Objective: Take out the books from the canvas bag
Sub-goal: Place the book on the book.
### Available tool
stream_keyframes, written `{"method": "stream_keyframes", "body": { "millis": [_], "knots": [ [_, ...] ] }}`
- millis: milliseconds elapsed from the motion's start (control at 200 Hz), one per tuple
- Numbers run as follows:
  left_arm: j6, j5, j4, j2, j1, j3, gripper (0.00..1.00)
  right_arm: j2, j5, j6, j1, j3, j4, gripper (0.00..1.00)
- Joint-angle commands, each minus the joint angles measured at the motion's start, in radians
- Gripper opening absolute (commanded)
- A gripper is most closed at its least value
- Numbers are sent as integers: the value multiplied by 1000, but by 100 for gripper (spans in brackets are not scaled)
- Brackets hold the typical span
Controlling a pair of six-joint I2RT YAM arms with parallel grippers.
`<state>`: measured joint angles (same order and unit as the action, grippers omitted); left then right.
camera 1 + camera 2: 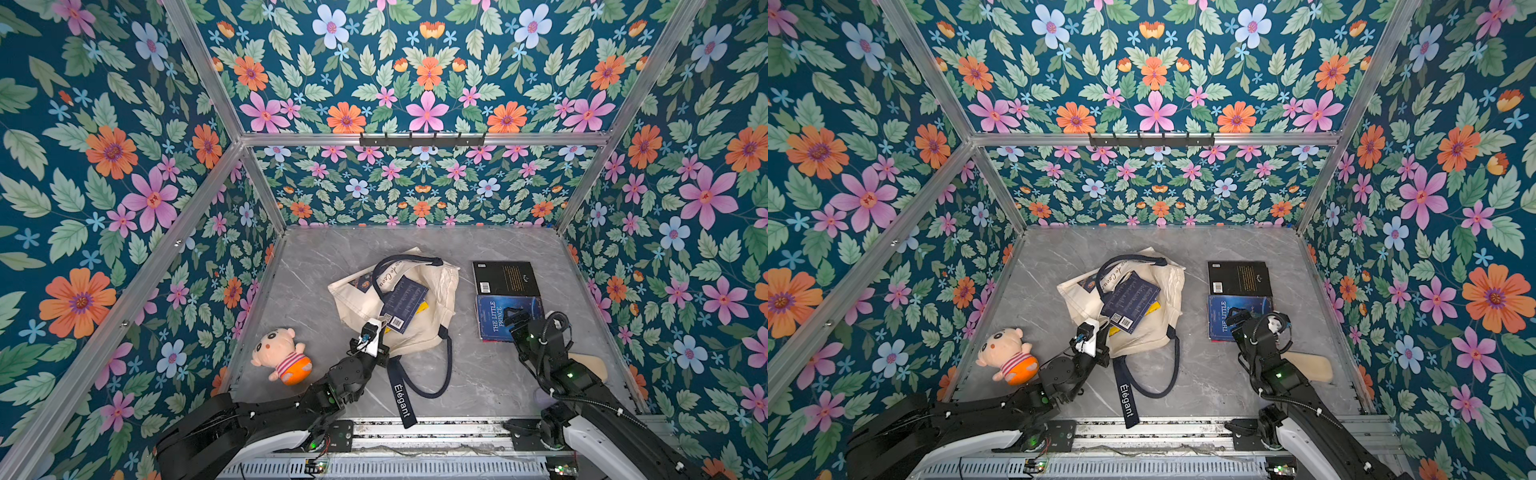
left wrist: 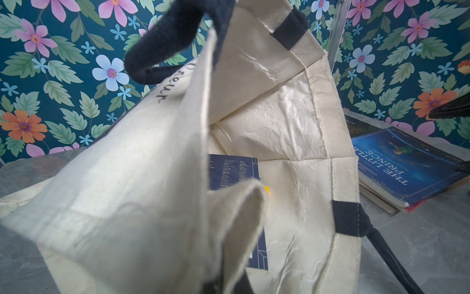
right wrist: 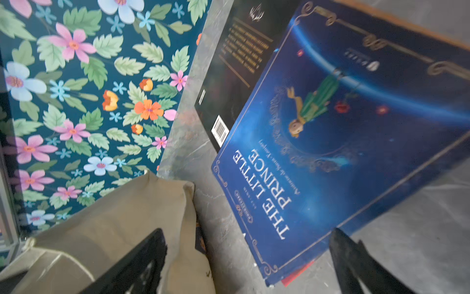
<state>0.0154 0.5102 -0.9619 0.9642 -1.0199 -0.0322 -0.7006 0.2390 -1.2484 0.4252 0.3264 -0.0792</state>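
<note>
My right gripper should keep moving to the dark blue book's edge (image 1: pixel 416 309), which the bag's opening (image 1: pixel 438 297) leaves clear above the yellow book, until its fingers close around that edge.
The cream canvas bag (image 1: pixel 438 291) lies slumped mid-table with its mouth open; it also shows in the other top view as the canvas bag (image 1: pixel 1169 286). A dark blue book (image 1: pixel 402 304) with a barcode lies inside it, and a yellow book (image 1: pixel 422 309) peeks out beneath. My left gripper (image 1: pixel 375 329) is shut on the bag's near rim; in the left wrist view a canvas fold (image 2: pixel 236 224) hides the jaws. Right of the bag lie a black book (image 1: pixel 505 277) and the blue Little Prince book (image 3: pixel 343 132), which rests on a red-edged one. My right gripper (image 3: pixel 249 264) hovers open over the blue book's near corner, holding nothing.
A pink plush doll (image 1: pixel 282 353) lies near the left wall. The navy strap reading Elégant (image 1: pixel 401 399) trails toward the front rail. A beige flat object (image 1: pixel 590 360) lies beside the right arm. Floral walls close three sides, and a hook rack (image 1: pixel 422 139) hangs on the back wall.
</note>
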Motion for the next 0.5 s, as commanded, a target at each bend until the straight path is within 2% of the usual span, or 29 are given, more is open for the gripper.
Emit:
{"method": "stream_keyframes", "body": {
  "millis": [0,195,330,495],
  "knots": [
    [-15,-15,-28,-3,1,-8,0,-35,-21,87,69,42,84,99],
    [-17,-18,-35,-2,1,-5,0,-145,52,175,256,145,166,98],
    [-17,-23,-40,-3,1,-3,0,-296,-19,210,343,201,310,93],
    [-17,-29,-41,-5,1,-2,0,-508,-59,248,458,322,376,90]
  ]
}}
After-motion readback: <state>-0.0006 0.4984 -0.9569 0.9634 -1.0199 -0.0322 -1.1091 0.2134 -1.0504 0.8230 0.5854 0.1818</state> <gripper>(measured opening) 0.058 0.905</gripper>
